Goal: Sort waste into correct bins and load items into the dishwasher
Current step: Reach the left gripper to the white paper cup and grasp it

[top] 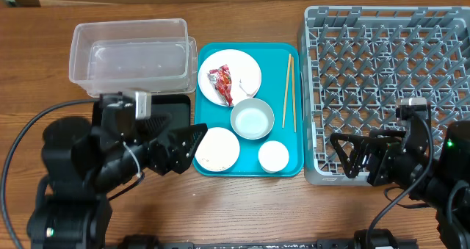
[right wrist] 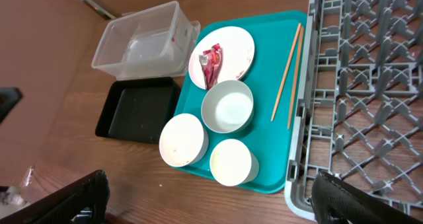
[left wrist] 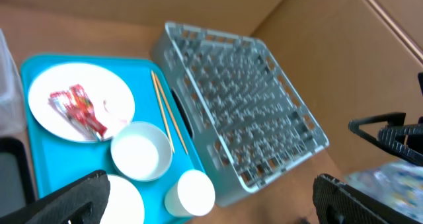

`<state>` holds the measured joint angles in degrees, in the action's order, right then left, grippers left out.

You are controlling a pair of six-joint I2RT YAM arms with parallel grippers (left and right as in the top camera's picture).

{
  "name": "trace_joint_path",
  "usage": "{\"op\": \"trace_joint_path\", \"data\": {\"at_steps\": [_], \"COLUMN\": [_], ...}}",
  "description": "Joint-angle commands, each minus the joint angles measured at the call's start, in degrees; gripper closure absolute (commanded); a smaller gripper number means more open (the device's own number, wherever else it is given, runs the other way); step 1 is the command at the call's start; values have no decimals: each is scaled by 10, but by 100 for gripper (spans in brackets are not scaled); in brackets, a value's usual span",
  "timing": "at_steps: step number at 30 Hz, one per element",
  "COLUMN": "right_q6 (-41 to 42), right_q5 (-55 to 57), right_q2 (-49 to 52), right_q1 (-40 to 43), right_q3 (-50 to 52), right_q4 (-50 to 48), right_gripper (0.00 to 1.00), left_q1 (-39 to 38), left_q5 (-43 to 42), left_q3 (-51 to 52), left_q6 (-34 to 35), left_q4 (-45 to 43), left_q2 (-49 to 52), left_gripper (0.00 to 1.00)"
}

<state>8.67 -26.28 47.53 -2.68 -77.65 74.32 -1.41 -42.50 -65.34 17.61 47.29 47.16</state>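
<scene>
Next, my left gripper picks up the cup and passes it over, because the white cup is on the teal tray and the grey rack is under my right gripper.
A teal tray holds a white plate with a crumpled red wrapper and a bit of white tissue. Also on it are two white bowls, a small white cup and wooden chopsticks. The clear tub and the black tray lie left of it, the grey dish rack right. My left gripper is open at the tray's front-left corner. My right gripper is open over the rack's front-left corner. Both are empty.
The left arm covers most of the black tray in the overhead view. Bare wooden table runs along the front between the two arms. The near bowl shows a few small specks inside. The rack holds nothing.
</scene>
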Motion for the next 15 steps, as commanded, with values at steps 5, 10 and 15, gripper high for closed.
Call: {"op": "trace_joint_path", "data": {"at_steps": [5, 10, 15], "right_q6": [-8, 9, 36], "right_q5": [-10, -8, -8], "right_q2": [-4, -4, -3], "right_q1": [-2, -2, -2], "right_q3": [-14, -14, -14], "right_q4": [-1, -1, -1], "right_gripper": [0, 0, 0], "left_q1": [-39, -164, -319], "left_q5": [14, 157, 335], "left_q3": [-4, -4, -4], "left_q6": [-7, 1, 55], "left_q4": [56, 91, 81], "left_q2": [61, 113, 188], "left_gripper": [0, 0, 4]}}
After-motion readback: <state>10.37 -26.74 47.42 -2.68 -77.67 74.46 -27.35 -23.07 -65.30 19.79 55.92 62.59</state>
